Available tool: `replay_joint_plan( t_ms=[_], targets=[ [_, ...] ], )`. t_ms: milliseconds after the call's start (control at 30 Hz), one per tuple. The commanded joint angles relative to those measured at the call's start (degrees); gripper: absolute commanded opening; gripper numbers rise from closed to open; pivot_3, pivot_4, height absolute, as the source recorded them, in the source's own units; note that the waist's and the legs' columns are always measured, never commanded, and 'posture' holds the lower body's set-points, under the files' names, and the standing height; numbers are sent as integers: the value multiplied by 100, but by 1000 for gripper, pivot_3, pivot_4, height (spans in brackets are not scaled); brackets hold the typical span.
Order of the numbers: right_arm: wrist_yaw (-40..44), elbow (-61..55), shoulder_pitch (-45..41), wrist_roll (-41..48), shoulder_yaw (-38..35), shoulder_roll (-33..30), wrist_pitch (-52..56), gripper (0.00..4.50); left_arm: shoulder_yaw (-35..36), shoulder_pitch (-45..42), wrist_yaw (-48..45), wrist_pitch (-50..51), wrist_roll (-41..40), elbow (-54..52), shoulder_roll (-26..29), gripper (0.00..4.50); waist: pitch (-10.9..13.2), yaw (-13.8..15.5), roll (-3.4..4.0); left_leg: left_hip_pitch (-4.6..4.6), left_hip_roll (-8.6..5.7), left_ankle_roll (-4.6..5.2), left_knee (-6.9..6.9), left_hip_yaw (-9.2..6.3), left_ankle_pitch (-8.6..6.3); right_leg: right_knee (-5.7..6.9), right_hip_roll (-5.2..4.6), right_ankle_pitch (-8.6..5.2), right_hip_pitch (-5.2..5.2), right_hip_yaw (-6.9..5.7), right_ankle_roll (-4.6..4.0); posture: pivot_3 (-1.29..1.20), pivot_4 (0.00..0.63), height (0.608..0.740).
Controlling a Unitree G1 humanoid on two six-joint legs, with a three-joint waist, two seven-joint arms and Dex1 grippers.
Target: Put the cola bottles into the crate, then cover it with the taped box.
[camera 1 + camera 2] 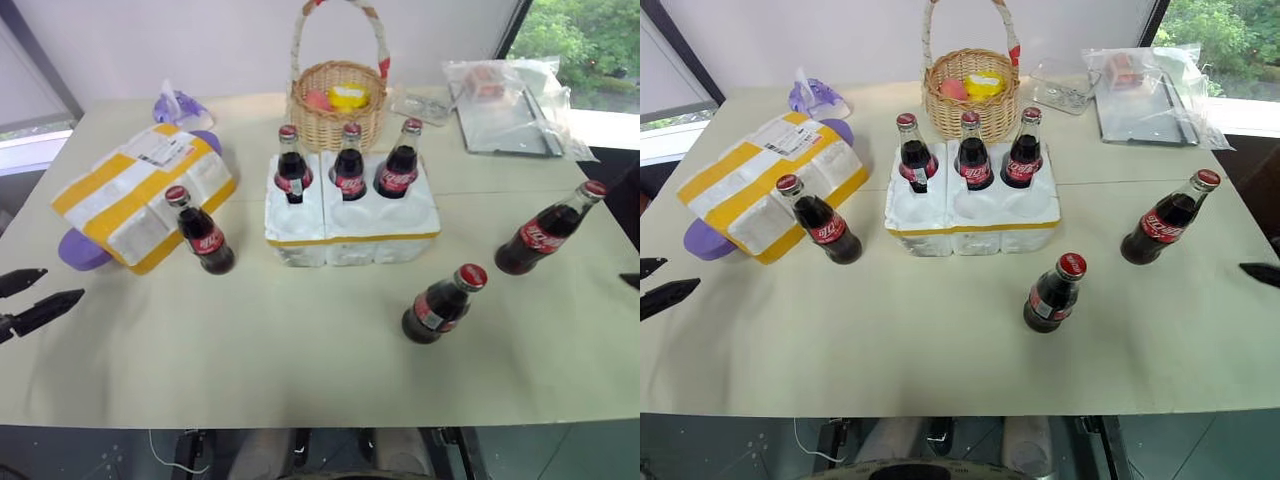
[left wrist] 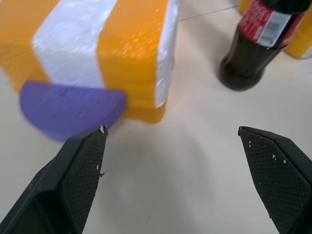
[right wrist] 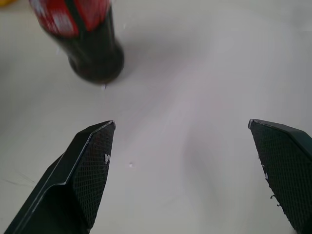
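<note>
The cola bottle beside the taped box will go only partway down when I lower it in, because back-row bottles show their labels above the foam.
The white foam crate with a thin yellow band sits at mid-table. Three cola bottles stand in its back row of wells, and the front wells are empty. Three more stand loose: one beside the taped box, one in front of the crate, one at the right. My left gripper is open near the table's left edge, facing the taped box's corner and its purple piece. Over bare table at the right edge, my right gripper is open, with a bottle ahead of it.
A wicker basket with yellow and red items stands right behind the crate. A clear plastic bag lies at the back right, a small purple and white item at the back left. The table's front edge is near.
</note>
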Motion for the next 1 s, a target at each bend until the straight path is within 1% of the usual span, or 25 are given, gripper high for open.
replay_joint_plan(
  t_ms=[33,67,133,233,300,400,467,567,700,900,1000],
  targets=[
    [477,-340,-752,55,127,-501,549,4500,-68,-400,-64,428,-483,-423,206,4450,2,-1,1,0,2,0,0,1,0,0,1,1,-2,1,-1,0,150,740],
    [533,-365,-930,28,199,-550,644,4500,-91,-482,-68,526,-547,-504,213,4450,2,2,1,0,5,-1,1,2,0,0,2,2,-1,1,-3,0,150,740],
    [566,-816,-1619,202,498,-618,1086,4500,-364,-696,-122,528,-583,-833,260,4450,3,-4,1,0,8,-1,2,1,-1,0,5,2,-1,0,-4,0,150,740],
    [566,-1699,-2306,765,993,-585,1753,4500,-840,-1119,-91,529,-583,-1142,282,4450,8,-7,9,-1,7,-2,0,15,-1,-1,3,3,-7,14,-3,0,150,740],
    [566,-2216,-2606,1013,1270,-437,2123,4500,-1183,-1428,-38,493,-480,-1144,256,4450,10,4,5,-1,7,-2,-2,15,0,0,4,4,-10,15,-2,0,150,740],
    [566,-2988,-2960,1254,1529,-38,2725,4500,-1758,-1871,30,378,-265,-1048,160,4450,12,6,2,-3,7,-4,-5,15,0,0,5,5,-14,15,-2,0,150,740],
    [566,-3492,-3034,1445,1594,193,3097,4500,-2067,-2113,23,241,-127,-918,92,4450,12,17,2,-4,5,-3,-3,15,-1,0,5,8,-14,15,1,0,150,740],
    [539,-4360,-3016,1830,1506,639,3652,4500,-2526,-2563,109,116,69,-623,-93,4450,13,44,2,-7,3,-1,-2,15,2,3,4,16,-19,15,3,0,150,740],
    [278,-5293,-2898,2161,1435,1115,4112,4500,-2873,-2950,248,64,190,-523,-367,4450,17,71,-7,-11,2,-16,1,13,25,6,4,17,-20,15,3,0,150,740],
    [-72,-5927,-2765,2422,1354,1458,4451,4500,-3183,-2775,237,-253,531,-485,-457,4450,20,61,-12,-15,-10,-8,7,14,22,2,-2,19,-19,19,7,0,150,740],
    [-293,-6054,-2804,2574,1271,1627,4639,4500,-3320,-2894,341,-339,645,-354,-628,4450,19,62,-12,-15,-8,-8,7,14,23,3,-1,19,-20,19,7,0,150,740]
  ],
)
